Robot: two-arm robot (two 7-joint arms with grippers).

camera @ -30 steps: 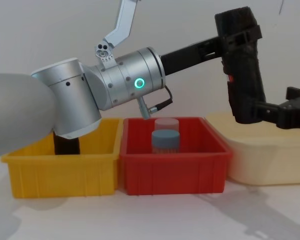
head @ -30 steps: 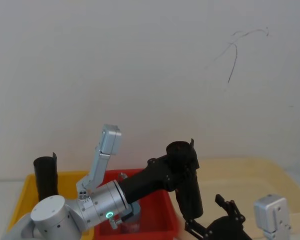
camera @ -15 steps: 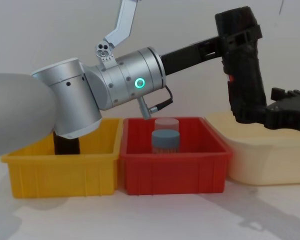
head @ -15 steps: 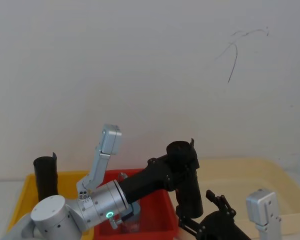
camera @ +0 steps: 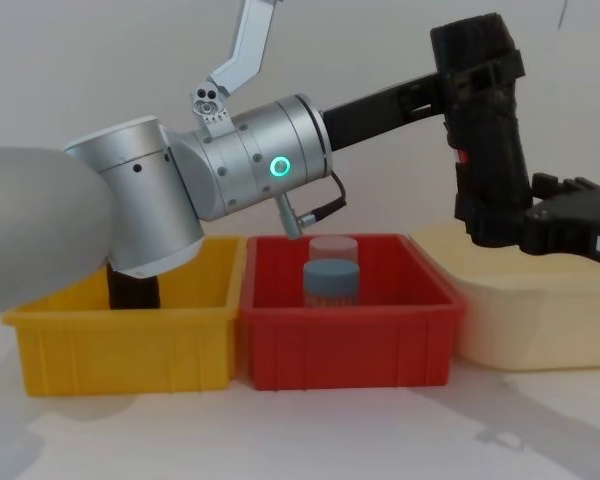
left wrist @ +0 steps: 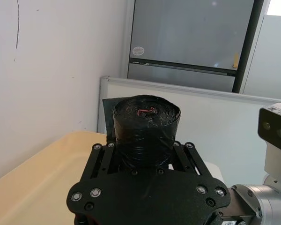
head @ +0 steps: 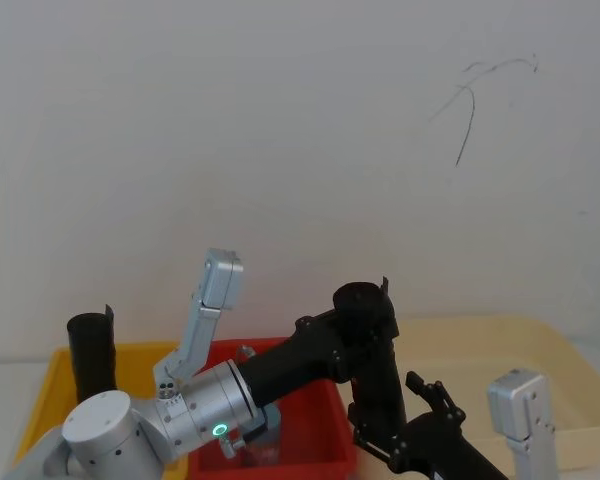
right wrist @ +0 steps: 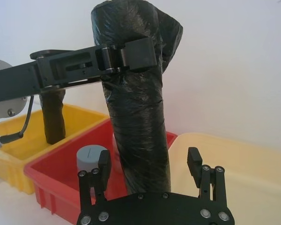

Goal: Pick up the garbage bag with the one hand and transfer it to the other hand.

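Observation:
Another jar should stay standing behind in the red bin when I lift the grey-capped jar point(camera: 331, 284), because a pink lid point(camera: 334, 247) shows over the grey cap.
The garbage bag point(camera: 490, 140), a thick black roll with a small red label, hangs upright above the gap between the red bin and the cream tub. My left gripper point(camera: 472, 75), on the silver arm with the green ring, is shut on the roll's upper part. The same grip appears in the right wrist view at the left gripper point(right wrist: 131, 54) and in the left wrist view around the garbage bag point(left wrist: 145, 126). My right gripper point(camera: 528, 225) is open at the roll's lower end. Its fingers point(right wrist: 104, 161) stand on either side of the garbage bag point(right wrist: 138, 126) with gaps.
A yellow bin point(camera: 120, 345) on the left holds a slimmer black roll point(head: 92, 350). The red bin point(camera: 350, 350) in the middle holds a grey-capped jar point(camera: 331, 280). A cream tub point(camera: 540, 320) sits on the right, below my right gripper. A white wall is close behind.
My right gripper has moved left toward the roll's lower end until its open fingers straddle it. The left arm and the roll have stayed still.

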